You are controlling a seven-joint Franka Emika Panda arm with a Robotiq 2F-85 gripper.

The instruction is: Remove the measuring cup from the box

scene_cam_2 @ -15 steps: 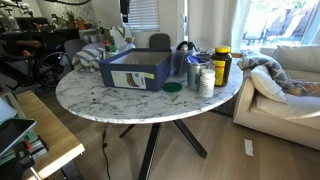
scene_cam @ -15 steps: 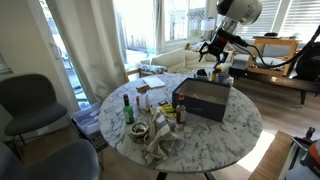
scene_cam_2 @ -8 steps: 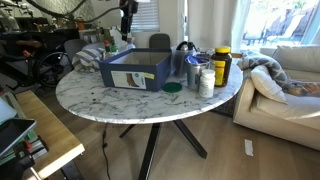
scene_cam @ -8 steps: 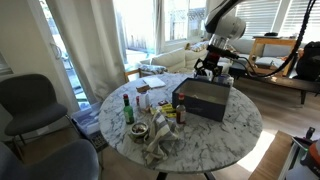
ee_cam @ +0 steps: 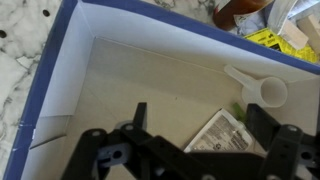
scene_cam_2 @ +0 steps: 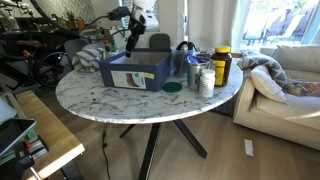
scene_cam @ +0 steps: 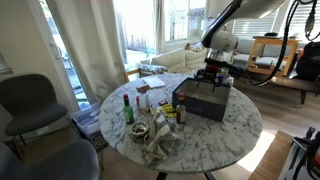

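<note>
The measuring cup lies past the finger of the robot's gripper, with the cup's handle slanting (ee_cam: pixel 239 77), so the robot should turn its gripper along the handle and move over the cup before it lowers.
The box (scene_cam: pixel 205 100) stands on the round marble table (scene_cam: pixel 235 125); it also shows in an exterior view (scene_cam_2: pixel 135 72). In the wrist view I look down into it, past its blue rim (ee_cam: pixel 58 50). A white measuring cup (ee_cam: pixel 262 90) lies on the box floor near the far right corner. A printed paper packet (ee_cam: pixel 225 135) lies beside it. My gripper (ee_cam: pixel 200 115) is open and empty, with its fingers just above the box opening (scene_cam: pixel 213 75) (scene_cam_2: pixel 130 45). The cup lies beyond the right finger and does not touch it.
Jars and bottles (scene_cam_2: pixel 222 65), a white bottle (scene_cam_2: pixel 205 80) and a green lid (scene_cam_2: pixel 172 88) stand beside the box. A green bottle (scene_cam: pixel 127 110), small jars and a crumpled cloth (scene_cam: pixel 160 140) fill the table's other side. A grey chair (scene_cam: pixel 30 100) stands nearby.
The arm has come down from well above the table to the top of the box. The gripper stays open.
</note>
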